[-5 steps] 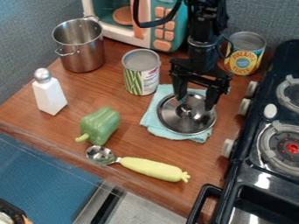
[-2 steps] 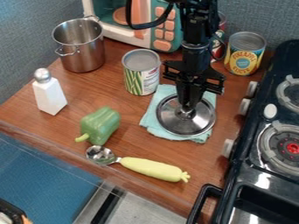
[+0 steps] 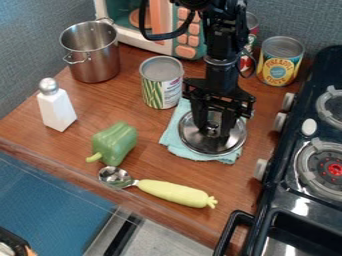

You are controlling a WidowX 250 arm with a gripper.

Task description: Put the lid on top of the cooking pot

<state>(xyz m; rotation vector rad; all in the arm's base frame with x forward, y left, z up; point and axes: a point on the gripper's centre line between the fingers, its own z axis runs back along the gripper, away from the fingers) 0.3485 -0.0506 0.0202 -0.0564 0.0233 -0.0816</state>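
Note:
My gripper will lift the lid, and I expect the cloth to stay behind, still folded, since the light-blue cloth's edges lie flat below the lid's rim.
The black gripper [image 3: 214, 133] hangs down over the lid, its two fingers apart and on either side of the knob, so it stands open. Below it the round metal lid [image 3: 214, 146] with a glass-like sheen lies flat on a folded light-blue cloth [image 3: 172, 138]. The fingers cover parts of the lid's far half, and contact with the knob cannot be made out. At the upper left, well away from the gripper, the steel cooking pot [image 3: 97, 62] stands upright with its top uncovered.
A green-bean can [image 3: 161, 87] stands between pot and lid. A white shaker [image 3: 57, 108], green pepper [image 3: 114, 143] and yellow-handled spoon [image 3: 175, 193] occupy the left and front. The pineapple can [image 3: 280, 62] is behind, the black stove [image 3: 284, 200] on the right, a toy microwave [image 3: 190, 27] at the back.
The gripper's fingers, wide apart at first, came close together above the knob and now stand apart again, lower around it. The arm has shifted slightly left; the lid has hardly moved.

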